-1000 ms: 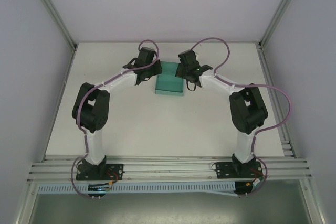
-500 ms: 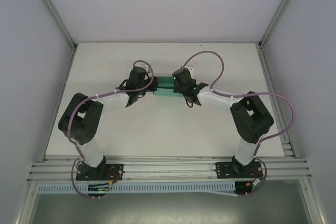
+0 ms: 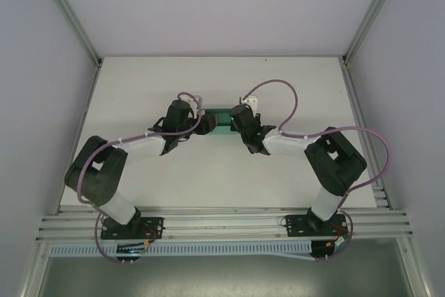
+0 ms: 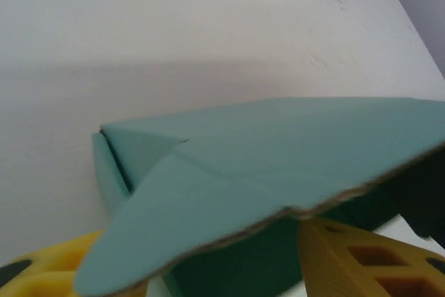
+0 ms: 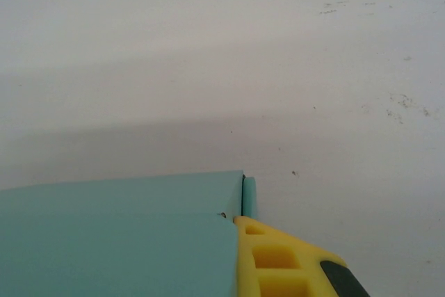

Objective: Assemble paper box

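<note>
I should back my left gripper out from under the paper box's flap (image 4: 215,189) because the flap hangs over its fingers. Then my left gripper should pinch the paper box's end panel (image 4: 110,173).
The teal-green paper box (image 3: 221,117) lies mid-table, between my arms. My left gripper (image 3: 206,124) is at its left end. Seen from the left wrist, the paper box (image 4: 292,151) has a flap hanging over my left gripper (image 4: 208,241), whose yellow fingers (image 4: 348,255) stand wide apart, with the flap overlapping the left one. My right gripper (image 3: 235,117) is at the right end. From the right wrist, a paper box (image 5: 118,241) panel covers one side of the right gripper (image 5: 233,227); one yellow finger (image 5: 278,262) sits against the panel's edge. Whether it pinches card is hidden.
The white table (image 3: 139,88) stretches out on every side of the box. Aluminium frame posts (image 3: 69,15) and grey walls close in the left and right sides. A slotted rail (image 3: 222,224) runs along the near edge by the arm bases.
Both grippers came nearer, keeping to either side of the box. The box now looks narrower, folded over. The left gripper went from shut to open.
</note>
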Controlling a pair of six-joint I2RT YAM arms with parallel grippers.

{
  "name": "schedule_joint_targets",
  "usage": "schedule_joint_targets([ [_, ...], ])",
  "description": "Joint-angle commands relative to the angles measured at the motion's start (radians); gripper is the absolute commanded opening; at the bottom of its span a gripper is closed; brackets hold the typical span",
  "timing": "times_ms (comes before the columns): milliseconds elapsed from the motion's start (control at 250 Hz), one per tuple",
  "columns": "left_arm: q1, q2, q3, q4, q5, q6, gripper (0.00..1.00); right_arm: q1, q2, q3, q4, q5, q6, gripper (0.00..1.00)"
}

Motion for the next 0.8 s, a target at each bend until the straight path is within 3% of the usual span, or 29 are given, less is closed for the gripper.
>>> schedule_joint_targets([
  [0,-0.003,-0.11,-0.009,-0.128,0.012,0.025,0.91,0.014,0.011,-0.094,0.013,-0.017,-0.041,0.0],
  [8,-0.004,-0.117,-0.011,-0.135,0.013,0.028,0.97,0.015,0.011,-0.097,0.019,-0.019,-0.046,0.0],
  [28,-0.005,-0.137,-0.011,-0.154,0.012,0.035,0.98,0.017,0.011,-0.106,0.03,-0.009,-0.051,0.0],
  [184,-0.004,-0.275,0.007,-0.369,-0.129,-0.032,0.99,0.037,0.014,-0.178,0.146,0.007,-0.141,0.0],
  [260,0.001,-0.282,0.063,-0.514,-0.241,-0.125,0.98,0.05,0.026,-0.187,0.164,0.027,-0.172,0.0],
  [312,0.017,-0.256,0.109,-0.579,-0.249,-0.152,0.98,0.058,0.032,-0.201,0.2,0.026,-0.209,0.0],
  [396,0.073,-0.189,0.161,-0.606,-0.14,-0.177,0.98,0.072,0.04,-0.213,0.238,0.042,-0.244,0.0],
  [580,0.157,-0.009,0.22,-0.483,0.094,-0.19,0.99,0.097,0.062,-0.241,0.318,0.055,-0.304,0.02],
  [799,0.175,0.196,0.356,-0.476,0.165,-0.152,0.96,0.11,0.084,-0.262,0.388,0.074,-0.361,0.07],
])
